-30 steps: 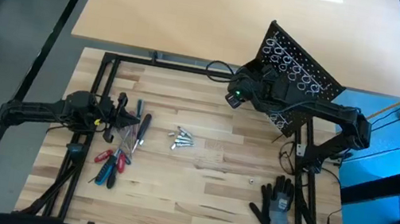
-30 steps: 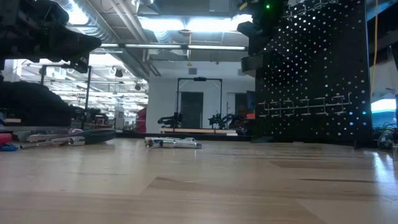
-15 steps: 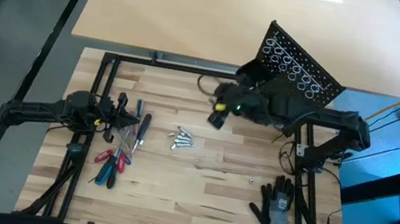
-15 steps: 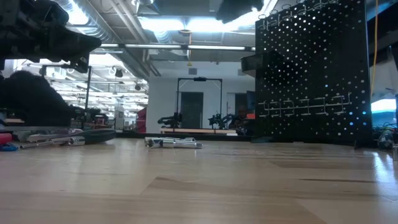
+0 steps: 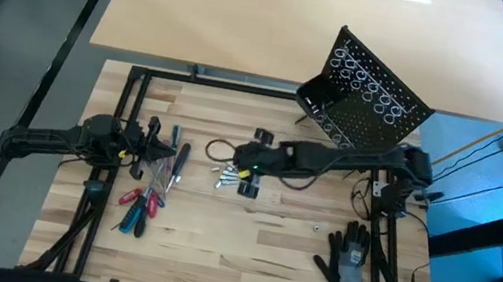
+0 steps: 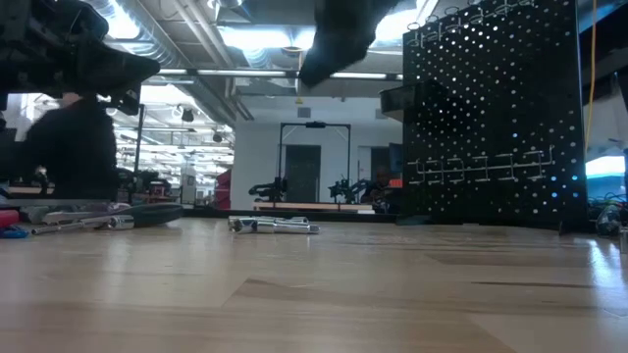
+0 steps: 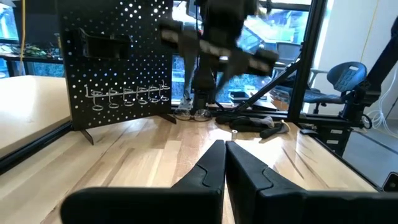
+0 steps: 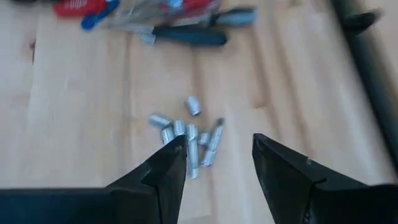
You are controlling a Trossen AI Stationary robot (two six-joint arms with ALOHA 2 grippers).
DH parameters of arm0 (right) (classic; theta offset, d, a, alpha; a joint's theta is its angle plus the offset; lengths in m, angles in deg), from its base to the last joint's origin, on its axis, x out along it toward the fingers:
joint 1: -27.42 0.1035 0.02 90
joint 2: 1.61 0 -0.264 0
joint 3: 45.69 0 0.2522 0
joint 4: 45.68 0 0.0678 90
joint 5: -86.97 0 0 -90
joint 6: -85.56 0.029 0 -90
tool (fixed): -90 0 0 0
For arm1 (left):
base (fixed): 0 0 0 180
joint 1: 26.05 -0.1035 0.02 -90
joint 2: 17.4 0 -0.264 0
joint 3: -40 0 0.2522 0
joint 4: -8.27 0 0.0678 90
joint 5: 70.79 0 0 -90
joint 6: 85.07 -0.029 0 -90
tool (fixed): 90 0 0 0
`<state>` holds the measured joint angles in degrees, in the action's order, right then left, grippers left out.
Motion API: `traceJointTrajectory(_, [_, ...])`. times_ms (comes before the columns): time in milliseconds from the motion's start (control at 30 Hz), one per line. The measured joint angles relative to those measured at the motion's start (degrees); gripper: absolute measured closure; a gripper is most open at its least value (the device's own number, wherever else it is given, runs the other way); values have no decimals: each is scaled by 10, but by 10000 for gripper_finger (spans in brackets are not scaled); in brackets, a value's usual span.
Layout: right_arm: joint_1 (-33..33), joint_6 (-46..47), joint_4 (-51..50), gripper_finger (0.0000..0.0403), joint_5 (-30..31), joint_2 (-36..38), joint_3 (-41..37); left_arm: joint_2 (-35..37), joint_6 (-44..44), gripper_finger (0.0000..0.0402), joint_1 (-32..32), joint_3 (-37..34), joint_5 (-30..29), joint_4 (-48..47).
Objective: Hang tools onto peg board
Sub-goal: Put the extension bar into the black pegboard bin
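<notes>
The silver bits lie loose side by side with uneven ends (image 8: 180, 127), so the outermost bit (image 8: 167, 135) should come away alone when I lift it.
Several silver bits (image 5: 229, 172) lie loose mid-table, also seen in the right wrist view (image 8: 188, 138). My right gripper (image 5: 247, 183) hangs open above them (image 8: 217, 142), clear of the table (image 6: 306, 78). Screwdrivers with red, blue and black handles (image 5: 148, 191) lie in a loose pile at the left. My left gripper (image 5: 166, 145) hovers shut (image 7: 224, 149) over that pile, holding nothing. The black peg board (image 5: 367, 101) stands upright on thin legs at the far right, its ring holders bare (image 6: 491, 118).
A black-and-grey glove (image 5: 346, 257) lies near the right edge. A black frame rail (image 5: 191, 77) borders the wooden top on the far side. A pale second tabletop (image 5: 252, 10) lies beyond. Bare wood (image 5: 246, 241) stretches along the near side.
My right arm has swung away from the peg board and stretched toward the table's left and near side, dipping lower, so that its gripper now hangs over the silver bits. The left arm, the tools and the peg board have stayed put.
</notes>
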<state>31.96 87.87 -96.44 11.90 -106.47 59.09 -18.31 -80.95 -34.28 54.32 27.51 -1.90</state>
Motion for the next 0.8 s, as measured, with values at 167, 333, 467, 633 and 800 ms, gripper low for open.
traceJointTrajectory(167, [0,0,7,220,-69,-51,0,0,0,400,0,0,0,0])
traceJointTrajectory(333, [0,0,14,220,-108,-96,0,0,0,400,0,0,0,0])
traceJointTrajectory(467, [0,0,23,220,-126,-130,0,0,1,400,0,0,0,0])
traceJointTrajectory(633, [0,-1,42,220,-130,-159,0,0,2,400,0,0,0,0])
traceJointTrajectory(800, [-1,-2,52,220,-130,-171,0,0,2,400,0,0,0,0])
